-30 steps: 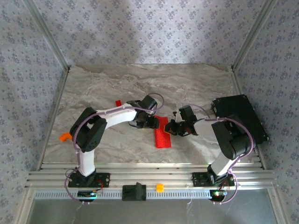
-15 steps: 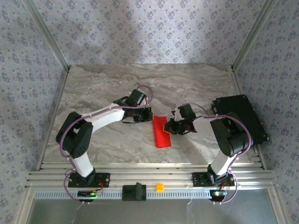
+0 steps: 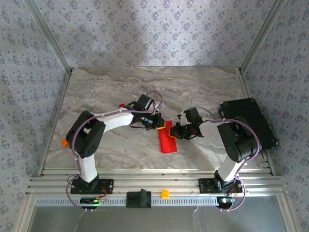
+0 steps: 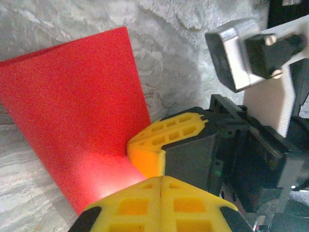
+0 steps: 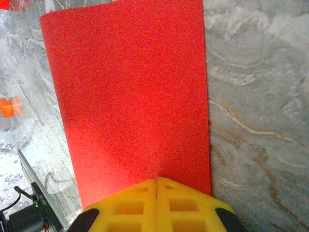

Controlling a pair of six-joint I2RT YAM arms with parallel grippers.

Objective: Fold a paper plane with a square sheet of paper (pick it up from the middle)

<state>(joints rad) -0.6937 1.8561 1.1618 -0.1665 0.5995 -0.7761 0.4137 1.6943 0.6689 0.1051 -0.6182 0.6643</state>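
Next, my left gripper moves back to press the long folded edge [image 5: 66,113], because it is next to my right gripper while the paper's folded corner [image 5: 46,20] bulges.
The square sheet of paper [image 3: 167,139] lies flat on the marble table as a long bright red rectangle; it does not have the shape of a paper plane. My right gripper [image 3: 175,131] is shut, its yellow tip [image 5: 157,180] resting on the paper's [image 5: 130,92] right side, about midway along. My left gripper [image 3: 161,123] is shut too. Its tip [image 4: 161,178] hovers above the paper's [image 4: 77,106] far corner, near the right gripper's yellow fingers [image 4: 164,135]. I see no paper between either pair of jaws.
A black box [image 3: 248,121] stands at the table's right edge. A tiny red block [image 3: 122,105] lies behind the left arm, and an orange block [image 3: 64,143] lies at the left. Another orange block [image 3: 165,194] and a black part [image 3: 139,198] sit on the front rail.
My left gripper drew back to the left off the paper, then closed and came right again to the paper's far end. The right gripper and the paper stayed put.
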